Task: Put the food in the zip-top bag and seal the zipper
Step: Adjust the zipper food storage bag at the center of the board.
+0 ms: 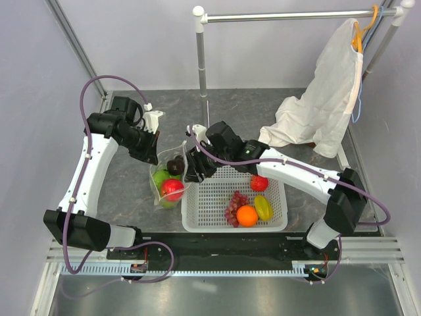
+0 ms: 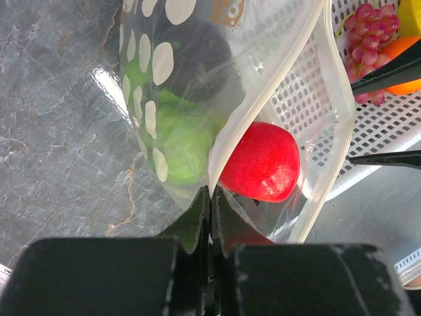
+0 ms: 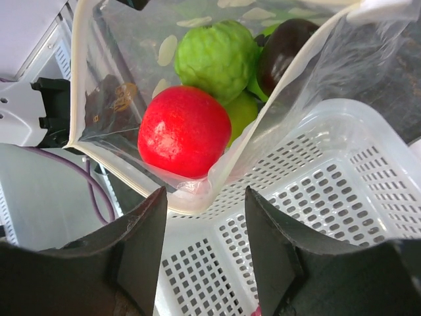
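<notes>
Only one edge of the bag's opening (image 2: pixel 228 138) is in my left gripper, so next my right gripper brings the opposite edge (image 2: pixel 335 168) over before my left gripper pinches both.
The clear dotted zip-top bag (image 1: pixel 164 183) lies left of the white basket with its mouth open. Inside are a red apple (image 1: pixel 172 189), green fruits (image 1: pixel 160 178) and a dark brown piece (image 1: pixel 175 166). My left gripper (image 1: pixel 152 157) is shut on the zipper strip (image 2: pixel 252 117) at the bag's corner (image 2: pixel 212 194); the apple (image 2: pixel 260 162) and a green fruit (image 2: pixel 177 138) sit just beyond it. My right gripper (image 1: pixel 195 172) is open and empty (image 3: pixel 205 217), just short of the bag's lower rim over the basket corner. The apple (image 3: pixel 184 130), a green fruit (image 3: pixel 217 58) and the brown piece (image 3: pixel 283 46) show inside.
The white mesh basket (image 1: pixel 217 224) holds purple grapes (image 1: pixel 235 206), an orange (image 1: pixel 247 215), a yellow fruit (image 1: pixel 264 207) and a red fruit (image 1: pixel 258 183). A white garment (image 1: pixel 322 105) hangs from a rack at back right. The rack's upright pole (image 1: pixel 201 59) stands behind the bag.
</notes>
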Robot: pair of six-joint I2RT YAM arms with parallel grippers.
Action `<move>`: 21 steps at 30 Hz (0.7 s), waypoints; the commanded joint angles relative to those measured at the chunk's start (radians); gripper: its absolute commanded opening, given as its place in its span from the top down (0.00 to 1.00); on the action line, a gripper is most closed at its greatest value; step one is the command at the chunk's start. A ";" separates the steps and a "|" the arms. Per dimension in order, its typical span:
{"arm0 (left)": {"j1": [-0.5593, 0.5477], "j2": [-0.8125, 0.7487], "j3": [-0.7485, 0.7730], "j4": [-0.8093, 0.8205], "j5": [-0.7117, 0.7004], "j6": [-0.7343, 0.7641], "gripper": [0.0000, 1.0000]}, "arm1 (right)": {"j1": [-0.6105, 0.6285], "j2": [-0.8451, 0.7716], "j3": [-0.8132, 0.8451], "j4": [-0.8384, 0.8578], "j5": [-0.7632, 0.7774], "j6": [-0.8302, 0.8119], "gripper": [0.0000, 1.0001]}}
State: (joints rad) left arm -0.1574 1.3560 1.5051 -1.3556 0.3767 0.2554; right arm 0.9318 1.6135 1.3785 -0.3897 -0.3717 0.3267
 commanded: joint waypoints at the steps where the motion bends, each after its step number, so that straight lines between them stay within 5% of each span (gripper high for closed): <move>1: 0.001 -0.018 0.003 -0.028 0.034 0.008 0.98 | 0.001 0.020 -0.016 0.051 -0.035 0.048 0.42; 4: 0.002 -0.021 -0.014 -0.023 0.036 0.008 0.98 | 0.001 0.040 -0.024 0.064 -0.039 0.058 0.49; 5: 0.001 -0.024 -0.019 -0.019 0.040 0.008 0.98 | -0.002 0.042 -0.029 0.072 -0.052 0.073 0.72; 8: 0.001 -0.018 -0.019 -0.020 0.027 0.013 0.98 | -0.004 0.051 -0.001 0.115 -0.085 0.116 1.00; 15: -0.001 0.101 0.372 -0.163 0.008 0.076 0.98 | 0.039 0.063 0.177 0.330 -0.081 0.374 1.00; 21: 0.001 0.078 0.212 -0.125 0.060 0.080 0.98 | 0.061 0.089 0.117 0.384 0.002 0.477 1.00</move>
State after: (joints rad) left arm -0.1574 1.4506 1.8324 -1.3315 0.3920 0.2905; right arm 0.9806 1.6897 1.5158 -0.0917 -0.4232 0.6872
